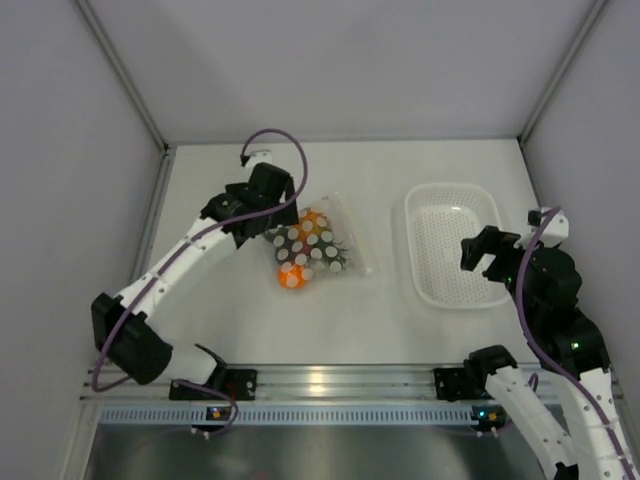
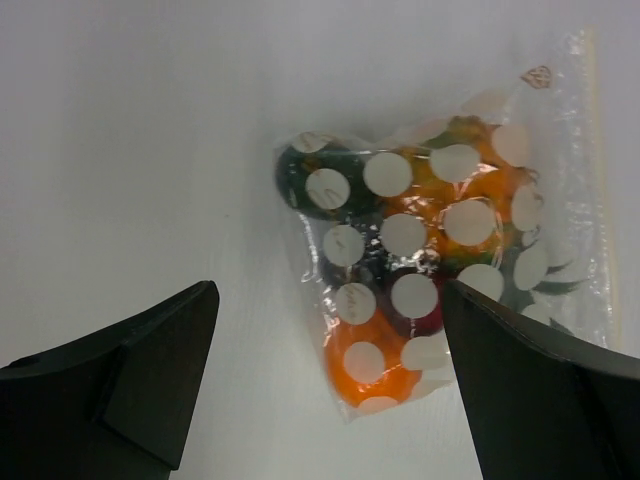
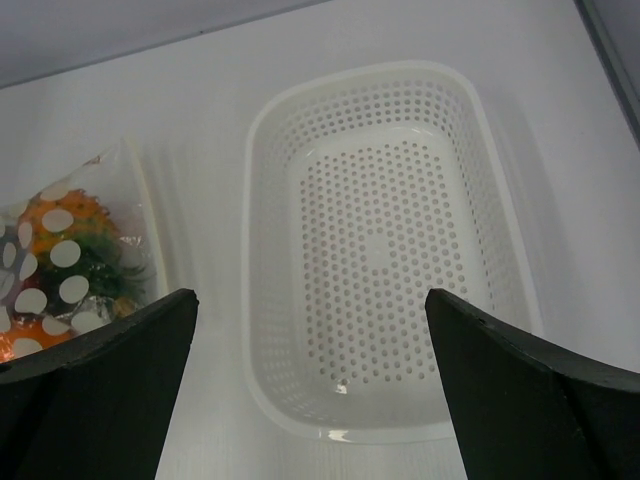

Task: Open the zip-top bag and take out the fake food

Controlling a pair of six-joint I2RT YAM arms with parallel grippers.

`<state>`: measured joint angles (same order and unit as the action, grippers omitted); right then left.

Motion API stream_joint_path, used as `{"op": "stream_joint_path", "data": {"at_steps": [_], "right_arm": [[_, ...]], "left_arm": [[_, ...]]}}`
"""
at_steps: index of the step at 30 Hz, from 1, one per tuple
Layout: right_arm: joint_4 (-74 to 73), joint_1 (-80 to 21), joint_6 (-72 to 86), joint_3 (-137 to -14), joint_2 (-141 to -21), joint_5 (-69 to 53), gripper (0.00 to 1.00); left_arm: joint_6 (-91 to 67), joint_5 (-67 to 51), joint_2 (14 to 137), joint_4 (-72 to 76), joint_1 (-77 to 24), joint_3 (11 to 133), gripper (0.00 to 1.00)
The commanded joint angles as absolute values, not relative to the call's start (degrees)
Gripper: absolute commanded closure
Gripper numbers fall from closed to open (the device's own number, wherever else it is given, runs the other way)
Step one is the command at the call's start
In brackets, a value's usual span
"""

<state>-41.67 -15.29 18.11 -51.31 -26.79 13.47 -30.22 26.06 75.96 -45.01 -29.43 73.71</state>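
Note:
The zip strip [image 1: 357, 232] is clear of the fake food, so my left gripper keeps going toward that edge [image 1: 348, 206] of the bag until its open fingers are on both sides of it and close.
The zip-top bag [image 1: 318, 247], clear with white dots, lies flat on the white table left of centre. The fake food [image 1: 294, 275] is inside it: orange pieces and dark green ones. My left gripper [image 1: 272, 222] hovers open at the bag's left edge. In the left wrist view the bag [image 2: 440, 230] lies between and beyond the open fingers, a round orange piece [image 2: 385, 360] in its near corner and the zip strip [image 2: 597, 180] along its right edge. My right gripper [image 1: 490, 256] hangs open over the basket, holding nothing. The right wrist view shows the bag [image 3: 70, 250] at far left.
A white perforated basket [image 1: 455, 245] stands right of the bag with nothing in it; in the right wrist view the basket [image 3: 385, 240] fills the space beyond the open fingers. Grey walls enclose the table on three sides. A metal rail [image 1: 340, 385] runs along the near edge.

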Motion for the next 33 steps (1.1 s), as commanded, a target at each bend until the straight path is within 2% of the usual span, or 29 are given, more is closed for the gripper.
{"op": "stream_joint_path", "data": {"at_steps": [1,6,14,23,33], "right_arm": [[-39.64,-15.91,18.63,-50.98,-25.93,11.78,0.01],[-40.95,-15.82,18.02,-50.63,-24.52,10.99,0.01],[-42.28,-15.82,17.49,-50.36,-22.77,10.55,0.01],[-43.59,-15.82,17.58,-51.33,-20.66,9.76,0.01],[-43.77,-15.73,17.84,-50.45,-19.25,7.21,0.0]], "left_arm": [[-30.68,31.81,84.27,-44.38,-35.92,80.49,0.01],[-28.13,37.26,97.44,-44.56,-42.35,91.72,0.01],[-24.97,44.2,111.78,-45.26,-50.88,105.81,0.01],[-22.42,49.92,130.58,-45.35,-52.29,119.68,0.01],[-21.09,55.2,136.67,-45.26,-51.94,121.64,0.02]]}}
